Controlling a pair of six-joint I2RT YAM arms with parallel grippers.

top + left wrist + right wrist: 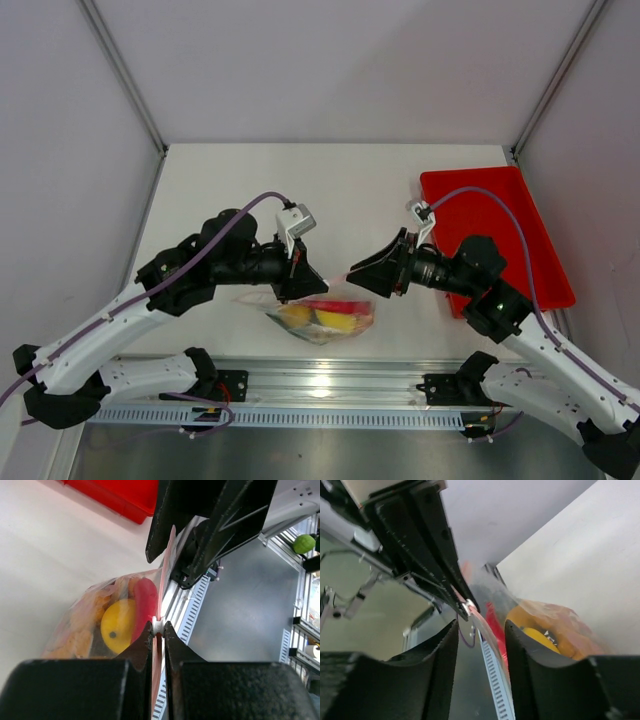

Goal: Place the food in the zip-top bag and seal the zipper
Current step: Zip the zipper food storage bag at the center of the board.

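Observation:
My right gripper should hold the zipper's strip (161, 600) tightly close to the white slider (158, 625) while my left gripper pulls the slider away, because the slider is partway along the zipper.
The zip-top bag (322, 320) lies near the table's front edge with the food inside: a yellow piece (117, 625), a red piece (145, 599) and orange pieces. My left gripper (287, 296) is shut on the zipper (168, 550) at its white slider (158, 626), lifting the bag's mouth edge. My right gripper (350, 278) is open, one jaw on each side of the zipper strip (487, 630), facing the left gripper. The bagged food (540, 636) shows behind the right jaw in the right wrist view.
A red tray (500, 230) stands at the right of the table, behind the right arm. An aluminium rail (330, 385) runs along the front edge below the bag. White walls enclose the left, back and right.

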